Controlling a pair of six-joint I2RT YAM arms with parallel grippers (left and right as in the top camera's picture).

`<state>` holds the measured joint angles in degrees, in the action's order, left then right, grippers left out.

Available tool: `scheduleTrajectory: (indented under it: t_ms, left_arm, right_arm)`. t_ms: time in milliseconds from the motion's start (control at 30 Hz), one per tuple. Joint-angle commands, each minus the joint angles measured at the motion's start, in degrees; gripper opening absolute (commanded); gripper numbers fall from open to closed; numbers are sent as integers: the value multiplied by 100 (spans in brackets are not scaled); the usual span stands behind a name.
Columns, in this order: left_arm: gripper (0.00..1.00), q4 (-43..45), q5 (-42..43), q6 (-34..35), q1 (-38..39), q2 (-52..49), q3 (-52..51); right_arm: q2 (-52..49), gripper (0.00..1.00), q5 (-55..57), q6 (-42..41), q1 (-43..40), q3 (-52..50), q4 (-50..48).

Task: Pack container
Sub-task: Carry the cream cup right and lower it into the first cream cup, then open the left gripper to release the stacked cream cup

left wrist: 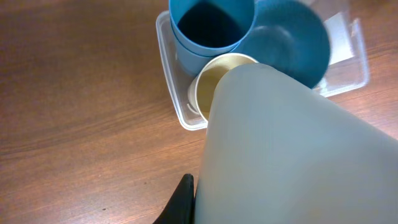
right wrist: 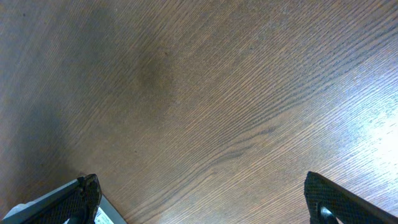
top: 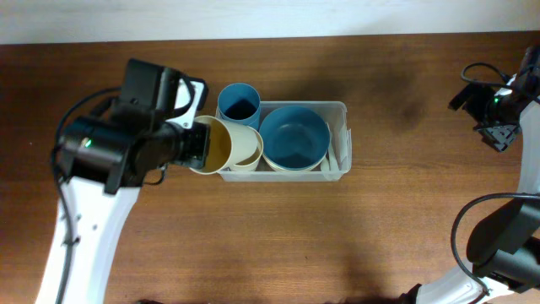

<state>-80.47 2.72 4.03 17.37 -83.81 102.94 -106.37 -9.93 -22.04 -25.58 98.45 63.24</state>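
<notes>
My left gripper should keep lowering the held cup and turning it upright until it nests, then let go, because the held cream cup's base (top: pixel 248 141) is at the opening of the container's cream cup (top: pixel 256 153).
The clear plastic container (top: pixel 339 135) lies mid-table and holds a blue bowl (top: pixel 294 138), a blue cup (top: pixel 239 103) and a cream cup (top: pixel 247 149). My left gripper (top: pixel 201 143) is shut on a second cream cup (top: pixel 217 145), tilted on its side at the container's left end, its base next to the cream cup inside. In the left wrist view the held cream cup (left wrist: pixel 292 143) fills the foreground, with one black finger (left wrist: pixel 183 200) pressed on its wall and the other finger hidden. The container's rim (left wrist: pixel 169 93) lies beyond. My right gripper (right wrist: pixel 208 199) hangs open over bare wood, far right of the container.
Brown wooden table (top: pixel 380 219) runs all around the container. The right arm (top: pixel 498 118) stands at the table's far right edge. A white strip (top: pixel 253 17) borders the table's back edge.
</notes>
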Motion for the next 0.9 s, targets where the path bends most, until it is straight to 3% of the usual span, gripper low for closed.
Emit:
scheduleTrajectory:
  t_ms: [0, 300, 467, 600, 867]
  left_arm:
    - [2, 63, -111, -92, 26, -302, 22]
    - [2, 225, -129, -92, 26, -748, 22]
    - [21, 249, -129, -92, 26, -752, 24]
    - [30, 251, -127, -92, 26, -752, 24]
    - [31, 415, -122, -90, 26, -750, 59]
  right_arm:
    - [-9, 99, 52, 11, -31, 20, 2]
    - [-9, 99, 52, 11, -31, 20, 2]
    - [-9, 99, 52, 11, -31, 20, 0]
    - [-9, 99, 52, 11, -31, 20, 2]
    - [-9, 99, 52, 11, -31, 20, 2]
